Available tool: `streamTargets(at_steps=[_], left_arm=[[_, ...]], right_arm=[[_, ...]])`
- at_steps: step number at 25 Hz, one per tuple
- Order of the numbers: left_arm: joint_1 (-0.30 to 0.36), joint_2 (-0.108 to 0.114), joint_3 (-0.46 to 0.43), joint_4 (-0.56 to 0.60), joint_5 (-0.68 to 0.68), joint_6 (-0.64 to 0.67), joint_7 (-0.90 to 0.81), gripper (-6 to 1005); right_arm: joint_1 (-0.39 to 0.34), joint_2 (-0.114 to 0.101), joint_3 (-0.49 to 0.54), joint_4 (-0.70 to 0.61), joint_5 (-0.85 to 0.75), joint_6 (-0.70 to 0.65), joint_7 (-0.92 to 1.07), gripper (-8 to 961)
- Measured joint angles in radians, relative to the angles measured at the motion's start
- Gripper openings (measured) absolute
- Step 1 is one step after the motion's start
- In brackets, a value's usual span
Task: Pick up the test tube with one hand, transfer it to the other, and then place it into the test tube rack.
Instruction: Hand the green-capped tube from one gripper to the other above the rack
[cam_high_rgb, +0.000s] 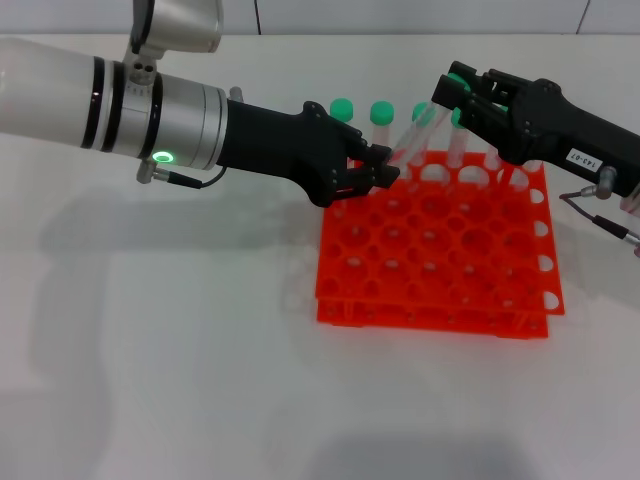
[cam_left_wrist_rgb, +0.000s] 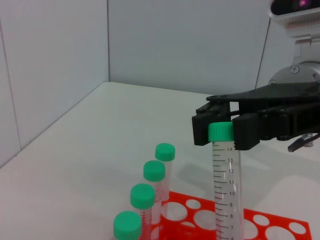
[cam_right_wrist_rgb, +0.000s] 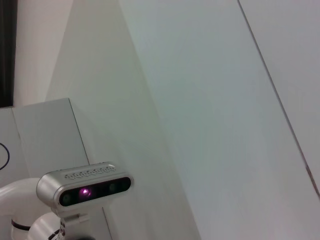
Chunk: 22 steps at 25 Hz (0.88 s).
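Note:
My left gripper is gripping the slanted test tube's lower end (cam_high_rgb: 403, 155). It should open and move away before my right gripper sets the tube upright in the rack (cam_high_rgb: 389, 198).
The test tube (cam_high_rgb: 420, 128) hangs tilted over the far edge of the orange test tube rack (cam_high_rgb: 430, 262). My left gripper (cam_high_rgb: 382, 170), on the silver-white arm, is shut on the tube's lower end. My right gripper (cam_high_rgb: 456, 92), black with a white label, reaches in from the right, and its fingers press both sides of the tube's green cap. In the left wrist view the tube (cam_left_wrist_rgb: 225, 190) stands upright with its cap between the right gripper's fingers (cam_left_wrist_rgb: 248, 132), above the rack (cam_left_wrist_rgb: 260, 220). The right wrist view shows none of these things.
Several other green-capped tubes (cam_high_rgb: 381, 112) stand in the rack's far row, close beside the held tube; they also show in the left wrist view (cam_left_wrist_rgb: 154, 171). The rack's other holes are open. White table lies to the left of and in front of the rack.

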Motion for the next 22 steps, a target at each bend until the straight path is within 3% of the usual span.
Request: streamTargets(at_steps=[5,9,10,16,22], left_arm=[[0.001,-0.005,0.0,0.012,-0.002,-0.031,-0.035,243],[0.009,-0.021,0.003,0.051,0.011,-0.045,-0.075,244],[0.012,-0.029,0.015,0.073,0.016,-0.048,-0.114,245],[0.004,-0.028,0.098,0.098,0.009,-0.038,-0.204,247],[0.049,-0.029,0.153,0.246,0.008,0.014,-0.325,504]], right_arm=[[0.001,0.0,-0.001,-0.001,0.005,-0.001,-0.001,263],[0.001,0.0,0.002,0.001,0.005,-0.003,-0.001,267],[0.001,0.001,0.002,0.002,0.001,-0.003,-0.001,268],[0.002,0.0,0.006,0.001,0.0,-0.006,-0.001,274],[-0.001,-0.004,0.005,-0.004,0.0,-0.008,0.0,280]])
